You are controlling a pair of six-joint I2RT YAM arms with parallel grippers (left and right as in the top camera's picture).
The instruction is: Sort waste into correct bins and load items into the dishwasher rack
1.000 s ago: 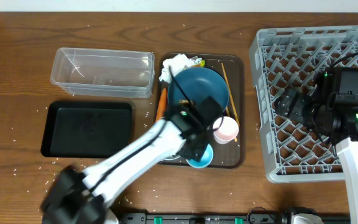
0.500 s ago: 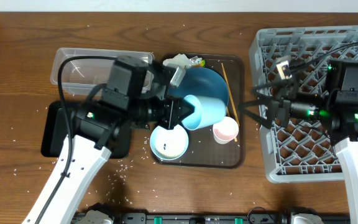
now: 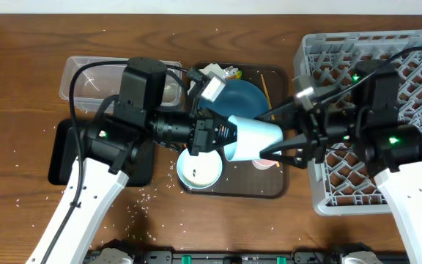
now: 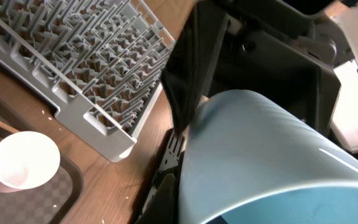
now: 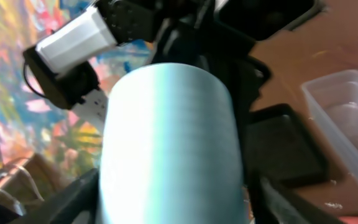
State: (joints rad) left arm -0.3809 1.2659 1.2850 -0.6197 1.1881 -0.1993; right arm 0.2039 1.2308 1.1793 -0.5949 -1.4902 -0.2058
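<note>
My left gripper is holding the light-blue cup by its rim (image 3: pixel 230 152), away from the dishwasher rack. Next, my right gripper grips the cup's base (image 3: pixel 273 135) and brings the cup to the rack.
My left gripper (image 3: pixel 212 136) is shut on the small light-blue cup (image 3: pixel 251 137) and holds it on its side above the brown tray. My right gripper (image 3: pixel 275 135) is open, with one finger on each side of the cup's far end. In the right wrist view the cup (image 5: pixel 166 143) fills the gap between my fingers (image 5: pixel 173 205). In the left wrist view the cup (image 4: pixel 272 155) hides most of my left jaws (image 4: pixel 185 143). The white bowl (image 3: pixel 198 169), the dark-blue bowl (image 3: pixel 244 99), the white-and-pink cup (image 4: pixel 20 162), the chopsticks (image 3: pixel 264 88) and the napkin (image 3: pixel 209 73) lie on the tray. The carrot is hidden.
The grey dishwasher rack (image 3: pixel 416 51) stands at the right and also shows in the left wrist view (image 4: pixel 86 62). The clear tub (image 3: pixel 97 73) and the black tray (image 3: pixel 64 158) are at the left. The brown serving tray (image 3: pixel 233 189) is in the middle. Rice grains (image 3: pixel 141 198) dot the table.
My left gripper lifted the light-blue cup off the tray and carried it right. My right gripper swung left from over the rack and now straddles the cup's end.
</note>
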